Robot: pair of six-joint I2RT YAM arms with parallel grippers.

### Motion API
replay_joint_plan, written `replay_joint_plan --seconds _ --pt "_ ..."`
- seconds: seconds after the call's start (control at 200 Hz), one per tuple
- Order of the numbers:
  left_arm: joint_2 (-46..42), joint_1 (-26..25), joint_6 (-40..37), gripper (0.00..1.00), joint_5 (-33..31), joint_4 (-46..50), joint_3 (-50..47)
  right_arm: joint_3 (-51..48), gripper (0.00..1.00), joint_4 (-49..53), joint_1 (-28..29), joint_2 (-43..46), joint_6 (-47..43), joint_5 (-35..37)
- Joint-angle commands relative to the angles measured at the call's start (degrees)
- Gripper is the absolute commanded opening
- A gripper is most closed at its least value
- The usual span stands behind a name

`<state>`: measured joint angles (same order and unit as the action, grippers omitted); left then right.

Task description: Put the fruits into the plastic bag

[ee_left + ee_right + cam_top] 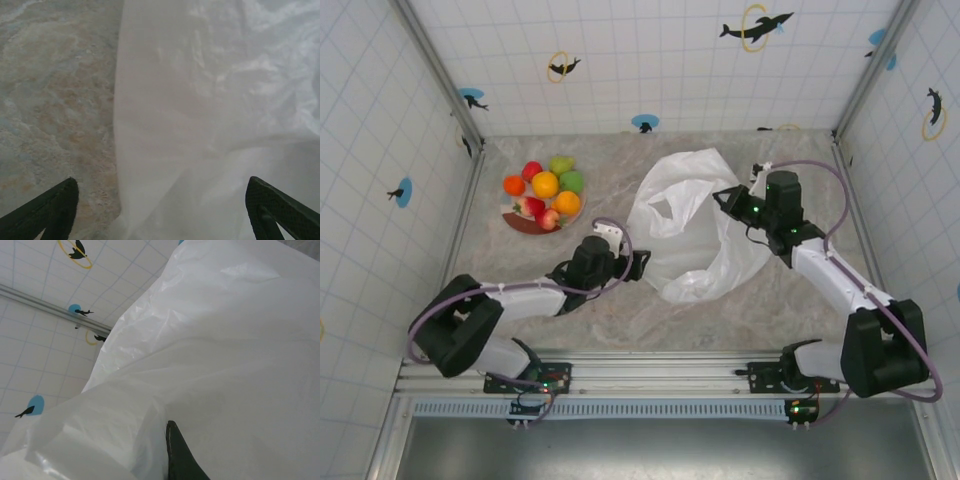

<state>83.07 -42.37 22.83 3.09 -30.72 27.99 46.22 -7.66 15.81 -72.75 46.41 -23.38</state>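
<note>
The bag's fruit-side flap sags over the bag's opening, so next my right gripper steadies the bag's opposite rim while my left gripper pulls the flap wide open.
Several glossy toy fruits, red, orange and green, are piled on a round plate at the table's back left. The crinkly white plastic bag lies mid-table. My left gripper sits low at the bag's left edge. In the left wrist view the left gripper is open, its dark fingers wide apart with the bag's edge between them. My right gripper is at the bag's upper right. In the right wrist view one dark finger shows mid-frame, shut on the bag's film; the other finger is hidden by plastic.
The marbled tabletop has free room in front of the plate and to the left of the bag. Tiled walls with metal corner posts enclose the table on three sides. The arms' bases sit on a rail at the near edge.
</note>
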Motion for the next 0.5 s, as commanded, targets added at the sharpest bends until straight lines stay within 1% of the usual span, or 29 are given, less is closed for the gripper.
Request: replay_joint_plan --seconds 0.0,0.06,0.1,0.13,0.14,0.17,0.325,0.42,0.495 --pt "2.66 0.27 1.83 0.54 4.20 -3.32 4.62 1.08 0.00 -1.16 -1.41 2.71 -0.67 -2.11" --pt "3.60 0.27 2.19 0.38 5.04 -2.64 5.55 1.75 0.00 0.43 -2.33 3.46 -2.92 -1.66" --pt "3.87 0.27 2.27 0.28 5.91 -2.27 5.67 3.22 0.00 2.70 -2.48 3.87 -6.35 -0.26" --pt "3.94 0.27 2.17 0.16 6.49 -1.75 5.67 4.55 0.00 6.83 -2.30 4.08 -9.58 0.83" --pt "3.94 0.27 2.19 0.12 6.62 -1.54 5.67 5.04 0.00 7.94 -2.24 4.17 -10.53 2.82" --pt "3.81 0.28 2.29 0.00 6.76 -0.66 5.75 6.47 0.00 10.90 -2.11 4.30 -13.74 5.38" --pt "2.09 0.27 2.74 0.00 4.66 4.53 4.29 13.53 0.00 24.19 -1.15 5.03 -26.76 17.98" --pt "1.24 0.26 2.60 0.00 2.62 7.59 3.23 16.84 0.00 29.59 -0.87 5.03 -31.28 24.38" --pt "1.61 0.27 2.53 0.00 2.33 9.13 2.91 17.87 0.00 31.31 -0.87 4.99 -32.54 26.44"
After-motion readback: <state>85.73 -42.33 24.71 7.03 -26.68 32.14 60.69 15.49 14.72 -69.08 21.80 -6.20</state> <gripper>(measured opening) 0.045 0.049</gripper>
